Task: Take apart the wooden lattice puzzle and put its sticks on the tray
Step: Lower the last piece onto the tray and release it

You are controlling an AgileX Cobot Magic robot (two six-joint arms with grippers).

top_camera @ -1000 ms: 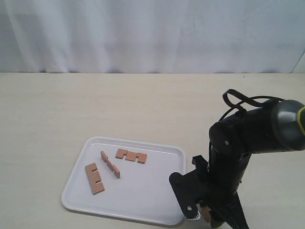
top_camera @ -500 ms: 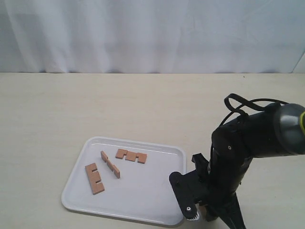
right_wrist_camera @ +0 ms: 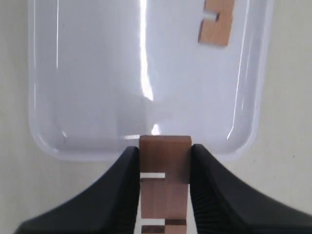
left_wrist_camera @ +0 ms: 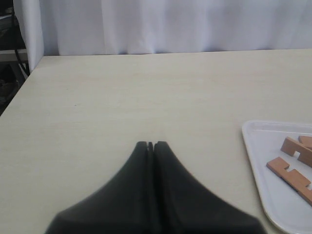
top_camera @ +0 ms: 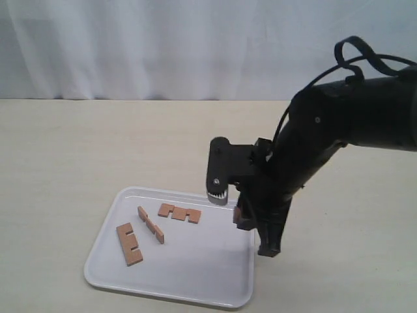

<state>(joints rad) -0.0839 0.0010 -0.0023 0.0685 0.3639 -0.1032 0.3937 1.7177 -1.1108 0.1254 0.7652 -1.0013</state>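
Observation:
My right gripper keeps moving the fourth stick (right_wrist_camera: 165,195) inward until it gets to the tray's bottom beside the on-edge stick (top_camera: 195,250), then lets go. That spot is open for the fourth stick.
The white tray (top_camera: 234,210) lies on the table with three notched wooden sticks on it: one flat at its left (top_camera: 129,244), one on edge (top_camera: 150,224) and one further back (top_camera: 179,212). My right gripper (top_camera: 247,222) hangs over the tray's right rim, shut on a fourth stick (top_camera: 239,214). The right wrist view shows that stick (right_wrist_camera: 165,165) clamped between both fingers, its end above the tray's rim (right_wrist_camera: 44,141). My left gripper (left_wrist_camera: 151,145) is shut on nothing, over bare table to one side of the tray (left_wrist_camera: 253,141). No assembled lattice puzzle is in view.
A white curtain (top_camera: 195,45) closes off the far side of the table. The right arm (top_camera: 352,124) and its cable loop stretch over the table's right half. The left gripper does not show in the exterior view.
The right arm has risen from low by the tray's near right corner and swung back over the tray's right rim, with the stick still in its grip.

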